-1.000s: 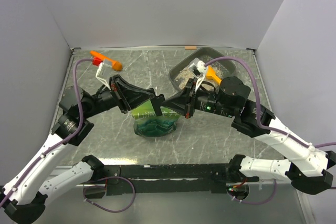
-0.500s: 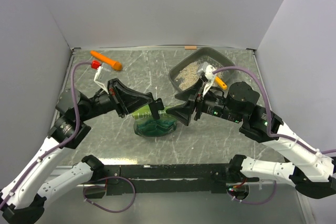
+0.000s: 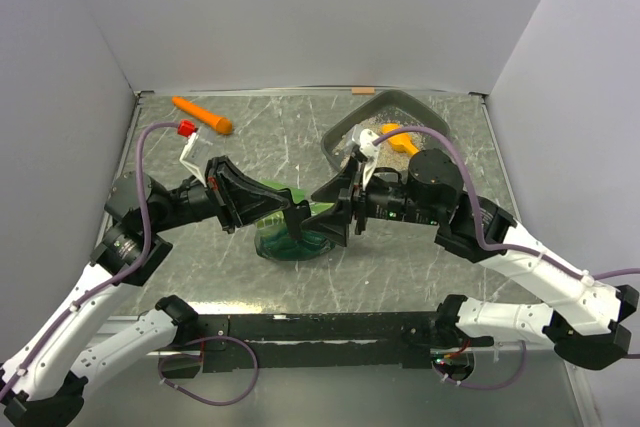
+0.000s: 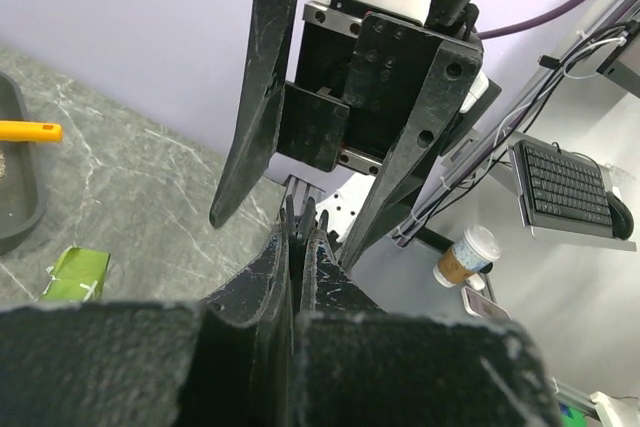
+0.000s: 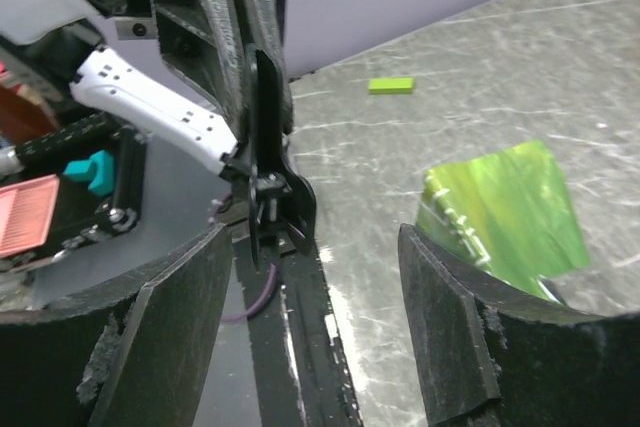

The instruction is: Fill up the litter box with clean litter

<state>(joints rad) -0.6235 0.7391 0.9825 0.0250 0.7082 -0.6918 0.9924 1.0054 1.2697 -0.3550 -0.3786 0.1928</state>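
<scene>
My grippers are close together above the green bag (image 3: 290, 240) because my left gripper is holding out a black tool, so next my right gripper should take it, which frees my left gripper to grab the bag's top edge (image 5: 446, 202).
The dark grey litter box (image 3: 432, 115) stands at the back right, and my right arm hides only its near part. An orange scoop (image 3: 398, 137) lies in it. The box's rim (image 4: 18, 209) and the scoop handle (image 4: 25, 131) show at the left edge of the left wrist view. A green bag (image 3: 290, 239) stands mid-table. My left gripper (image 3: 284, 200) (image 4: 300, 222) is shut just above the bag, with a black tool held between its fingers. Facing it, my right gripper (image 3: 336, 215) (image 5: 315, 247) is open, with the bag (image 5: 505, 209) beside its right finger.
A second orange tool (image 3: 203, 114) lies at the back left. A small green strip (image 4: 78, 273) (image 5: 390, 86) lies loose on the marbled tabletop. Grey walls close in the back and both sides. The arms' base rail (image 3: 330, 327) runs along the near edge.
My right gripper has gone from shut at the bag's top to open. It drew back to the right, then came in toward the bag again. The left gripper stayed shut.
</scene>
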